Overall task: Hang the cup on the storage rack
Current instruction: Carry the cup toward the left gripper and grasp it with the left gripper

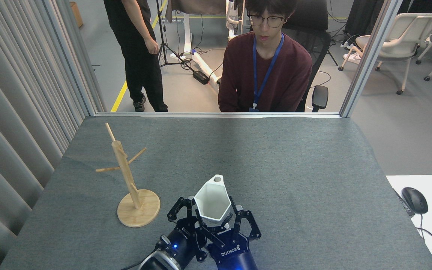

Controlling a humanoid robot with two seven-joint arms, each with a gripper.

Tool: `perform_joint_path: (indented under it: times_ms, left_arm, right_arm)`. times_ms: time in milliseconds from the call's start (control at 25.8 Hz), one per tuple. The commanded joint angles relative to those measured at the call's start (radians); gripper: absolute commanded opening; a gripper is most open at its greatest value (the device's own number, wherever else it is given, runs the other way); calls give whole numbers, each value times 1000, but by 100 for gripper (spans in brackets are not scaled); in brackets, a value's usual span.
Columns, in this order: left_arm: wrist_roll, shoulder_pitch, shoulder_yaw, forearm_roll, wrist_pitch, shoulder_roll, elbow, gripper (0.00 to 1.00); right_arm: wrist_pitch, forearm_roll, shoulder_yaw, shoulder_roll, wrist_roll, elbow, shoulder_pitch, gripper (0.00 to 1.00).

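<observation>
My gripper will push the cup onto its peg, and the bamboo storage rack will then move a little, because the small round base stands free on the grey surface.
The white faceted cup is held tilted well above the table near the front edge, its pierced rim tab pointing away from me. My right gripper is shut on the cup's lower body from below. My left gripper stands open right beside it, its fingers reaching around the cup from both sides. I cannot tell whether they touch it. The bamboo storage rack stands upright to the left on its round base, its pegs bare, about a hand's width from the left gripper.
The grey table stretches back to a rail. A seated person faces me behind it and another person stands at the back left. Curtains line the left side. A mouse lies on a white desk at the right.
</observation>
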Motion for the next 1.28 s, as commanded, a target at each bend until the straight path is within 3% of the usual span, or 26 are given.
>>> perform_joint_path:
  times_ms: [0,39,233,272,311,350,505,893,971,1087,1165,1243]
  left_arm:
    - [5,-2,0,-1,0,0,1,97]
    - [5,-2,0,-1,0,0,-2,85]
    - [6,-4,0,-4,0,3,-10,45]
    - [6,-4,0,-9,-2,3,-10,43]
    - [6,-4,0,-10,-2,3,-12,39]
    - [8,-4,0,-12,-2,3,-12,37]
    - [8,-4,0,-12,-3,4,-15,37]
    - [8,-1,3,-49,0,4,30,38]
    - [9,7,8,-53,1,7,33,38]
    - [9,10,8,-53,1,7,25,38]
    - [9,12,9,-53,1,9,22,38]
    - [9,15,15,-52,3,9,11,38]
  right_arm:
    - [-30,1,10,-3,8,-8,11,61]
    - [-30,3,10,-3,8,-8,11,61]
    - [-30,1,11,-3,8,-14,11,63]
    - [-30,1,10,-3,8,-14,11,69]
    - [-31,1,11,-3,7,-14,11,82]
    - [-33,1,11,-3,7,-14,11,89]
    - [-56,1,16,-3,7,-31,14,98]
    - [-53,-30,21,0,-19,-142,8,98]
    - [-31,-100,-1,5,-33,-174,-10,98]
    - [12,-335,-87,11,-29,-202,-56,98]
    - [32,-413,-189,11,-24,-194,-85,98]
    - [53,-441,-351,15,-6,-166,-105,98]
